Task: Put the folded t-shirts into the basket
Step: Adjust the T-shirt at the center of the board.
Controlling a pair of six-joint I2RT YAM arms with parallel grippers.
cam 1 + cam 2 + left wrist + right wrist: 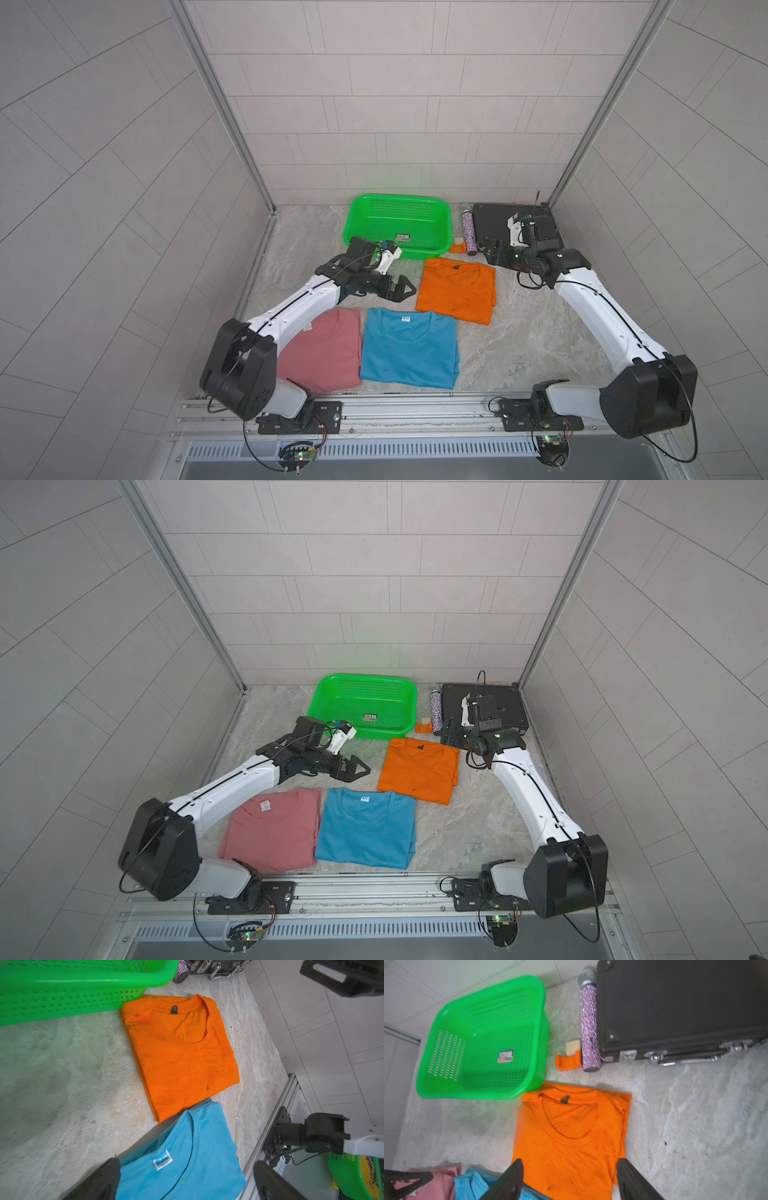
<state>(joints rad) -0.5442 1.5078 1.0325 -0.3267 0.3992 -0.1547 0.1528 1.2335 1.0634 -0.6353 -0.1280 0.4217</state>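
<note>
The orange shirt is lying askew with its collar corner (430,261) against the basket. My left gripper should first move the shirt's near corner (421,307) and make the shirt straight.
The green basket (399,226) (365,706) stands empty at the back of the table. Three folded t-shirts lie flat in front of it: orange (455,291) (571,1136) just by its near right corner, sky blue (409,349) (187,1167) at the front middle, pink (324,353) (270,833) at the front left, partly under my left arm. My left gripper (409,289) (187,1162) hangs open just left of the orange shirt, holding nothing. My right gripper (492,251) (570,1160) is open near the orange shirt's far right corner, also empty.
A black case (515,224) lies at the back right, with a glittery purple microphone (469,232) beside it. A small orange holder (568,1061) and a beige block (573,1047) sit between the microphone and the basket. A metal rail (415,409) runs along the front edge.
</note>
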